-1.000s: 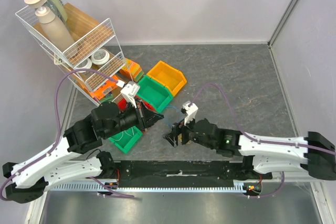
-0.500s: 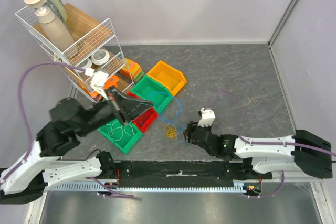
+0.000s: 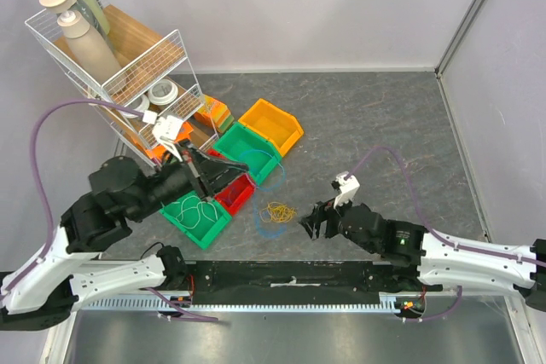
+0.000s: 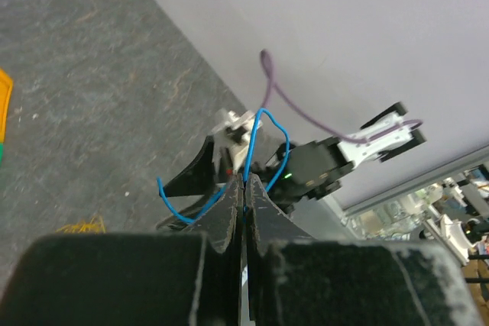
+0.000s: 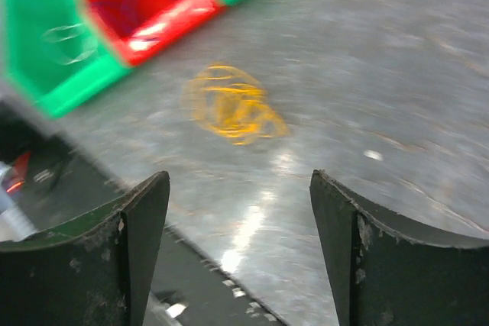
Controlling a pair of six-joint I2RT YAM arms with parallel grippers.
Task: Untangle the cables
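Note:
My gripper will bring the blue wire away by itself when it carries the wire to the bins, because the blue loop (image 3: 262, 228) hangs next to the yellow tangle.
The cables are split. A small yellow tangle (image 3: 279, 212) lies on the grey table in front of the bins and also shows, blurred, in the right wrist view (image 5: 233, 104). My left gripper (image 3: 242, 178) is raised over the red bin and shut on a thin blue wire (image 4: 263, 124). That wire hangs down to a blue loop (image 3: 267, 229) beside the yellow tangle. My right gripper (image 3: 311, 226) is open and empty, low over the table, just right of the tangle. Its jaws stand wide apart (image 5: 241, 211).
Bins stand left of the tangle: a red one (image 3: 236, 194), a green one with thin wires (image 3: 198, 213), another green one (image 3: 249, 153) and a yellow one (image 3: 271, 124). A wire rack (image 3: 128, 74) with bottles is at the far left. The black base rail (image 3: 290, 279) runs along the near edge.
The two grippers were together at the tangle. My left gripper has pulled back left and up with the blue wire. My right gripper has backed off to the right, and the yellow tangle lies on the table.

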